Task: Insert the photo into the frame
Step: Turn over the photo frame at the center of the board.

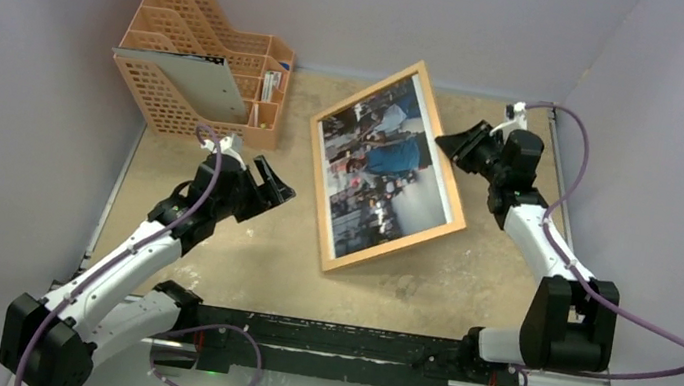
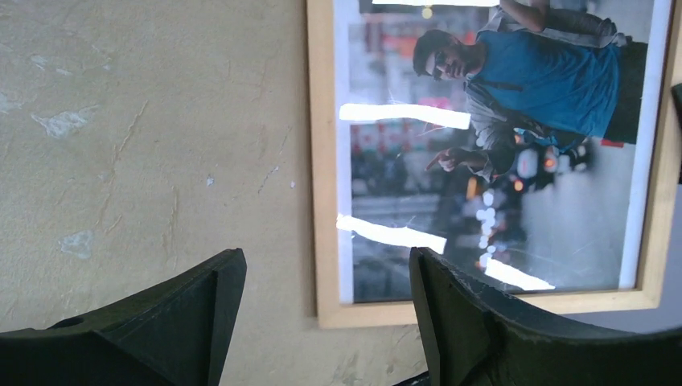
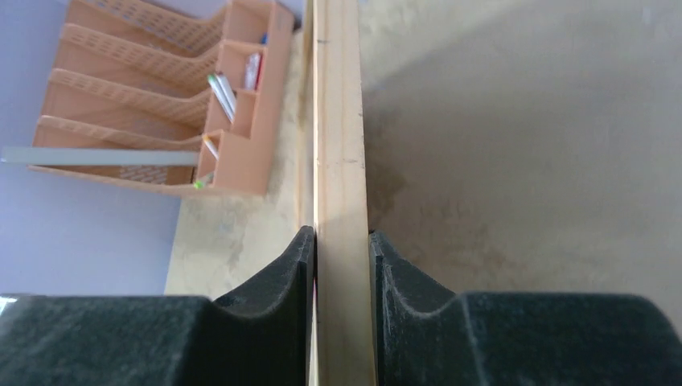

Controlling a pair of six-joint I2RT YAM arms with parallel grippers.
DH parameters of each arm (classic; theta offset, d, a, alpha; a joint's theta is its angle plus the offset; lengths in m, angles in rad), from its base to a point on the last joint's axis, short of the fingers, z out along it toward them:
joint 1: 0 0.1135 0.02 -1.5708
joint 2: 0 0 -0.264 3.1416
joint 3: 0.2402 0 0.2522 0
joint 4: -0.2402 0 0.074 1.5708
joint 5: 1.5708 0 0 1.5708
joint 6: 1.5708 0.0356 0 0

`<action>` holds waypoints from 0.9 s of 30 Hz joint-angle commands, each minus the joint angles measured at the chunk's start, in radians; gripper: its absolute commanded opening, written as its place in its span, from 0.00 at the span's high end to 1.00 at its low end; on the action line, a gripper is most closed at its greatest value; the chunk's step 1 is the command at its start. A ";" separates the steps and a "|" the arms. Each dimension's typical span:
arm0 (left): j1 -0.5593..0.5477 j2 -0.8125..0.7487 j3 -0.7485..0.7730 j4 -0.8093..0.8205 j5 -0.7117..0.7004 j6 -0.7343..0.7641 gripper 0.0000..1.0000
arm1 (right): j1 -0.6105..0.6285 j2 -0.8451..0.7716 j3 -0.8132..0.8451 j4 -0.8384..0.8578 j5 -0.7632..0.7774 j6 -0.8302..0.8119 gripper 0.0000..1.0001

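Observation:
My right gripper should keep lowering the rail until the frame lies flat and then let go, because the photo [image 1: 383, 171] faces up inside the frame and the beige surface [image 1: 419, 279] is clear.
The light-wood frame [image 1: 454, 214] lies tilted mid-table with its right side lifted. The photo [image 1: 384, 164], a street scene with a man in a blue shirt, sits inside it behind the pane. My right gripper [image 1: 445, 141] is shut on the frame's right rail; in the right wrist view the wooden edge [image 3: 342, 121] runs up between the two pads [image 3: 297, 265]. My left gripper [image 1: 277, 184] is open and empty, left of the frame. In the left wrist view the frame's corner [image 2: 326, 310] and the photo [image 2: 499, 137] lie ahead between its fingers [image 2: 438, 305].
An orange plastic file rack [image 1: 205, 63] with a grey panel [image 1: 202, 83] leaning in it stands at the back left; it also shows in the right wrist view [image 3: 161, 104]. The table surface [image 1: 236, 269] is beige and worn. Walls close in on both sides.

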 commanded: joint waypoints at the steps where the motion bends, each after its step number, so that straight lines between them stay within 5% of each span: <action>1: 0.003 0.051 -0.029 0.076 0.024 0.036 0.24 | 0.006 -0.055 -0.120 0.099 -0.008 0.074 1.00; 16: 0.003 0.107 -0.165 0.101 -0.009 0.022 0.24 | 0.004 -0.139 -0.552 0.376 -0.019 0.197 1.00; 24: 0.001 0.109 -0.215 0.035 -0.065 0.039 0.23 | 0.005 -0.089 -0.674 0.388 -0.035 0.200 1.00; 27: 0.001 0.094 -0.209 0.019 -0.101 0.040 0.23 | 0.005 -0.077 -0.695 0.383 0.008 0.197 0.93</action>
